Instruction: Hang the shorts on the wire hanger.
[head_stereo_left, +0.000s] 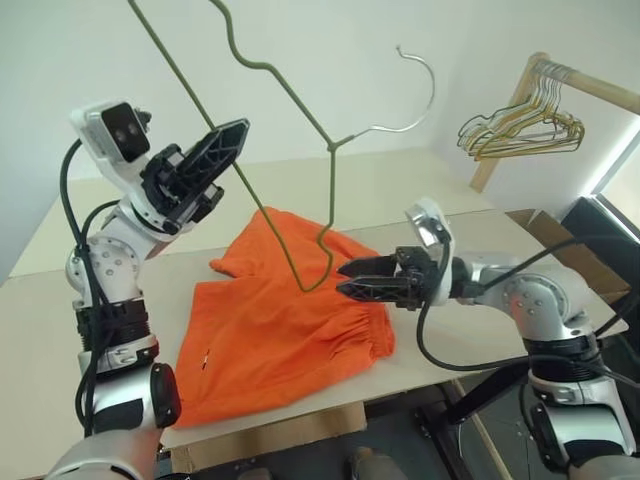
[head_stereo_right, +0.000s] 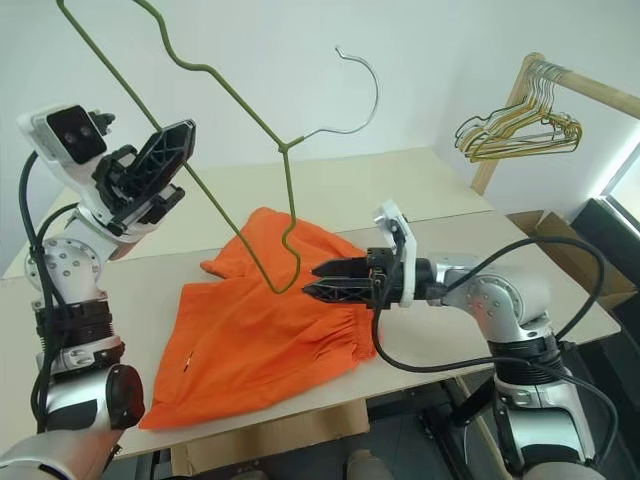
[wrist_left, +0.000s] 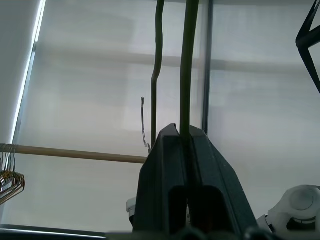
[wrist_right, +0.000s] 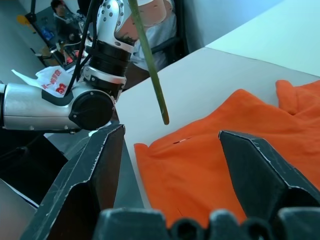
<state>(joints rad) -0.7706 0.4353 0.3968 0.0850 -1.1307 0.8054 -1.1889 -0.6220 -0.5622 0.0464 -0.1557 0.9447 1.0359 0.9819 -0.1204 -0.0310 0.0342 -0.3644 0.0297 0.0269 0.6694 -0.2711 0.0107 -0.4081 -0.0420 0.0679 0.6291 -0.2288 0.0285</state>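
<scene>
My gripper will make the waistband (head_stereo_left: 370, 318) open into a wide opening around the hanger when it pulls the waistband, because the edge of the orange shorts is gathered in puckers (head_stereo_left: 382, 338).
The orange shorts (head_stereo_left: 280, 330) lie spread flat on the pale table (head_stereo_left: 60, 330), their gathered waistband toward the right. The olive-green wire hanger (head_stereo_left: 332, 190) hangs tilted in the air above them, hook up and to the right. My left gripper (head_stereo_left: 238, 128) is raised at the left and shut on the hanger's long straight bar; the left wrist view shows the wire pinched between its fingers (wrist_left: 172, 145). The hanger's lowest corner hovers just over the shorts. My right gripper (head_stereo_left: 344, 280) is open, level and pointing left, just above the waistband beside that corner, holding nothing.
A bunch of gold and green wire hangers (head_stereo_left: 525, 125) hangs on a wooden rail at the back right. A cardboard box (head_stereo_left: 545, 235) stands past the table's right end. The near table edge runs just below the shorts.
</scene>
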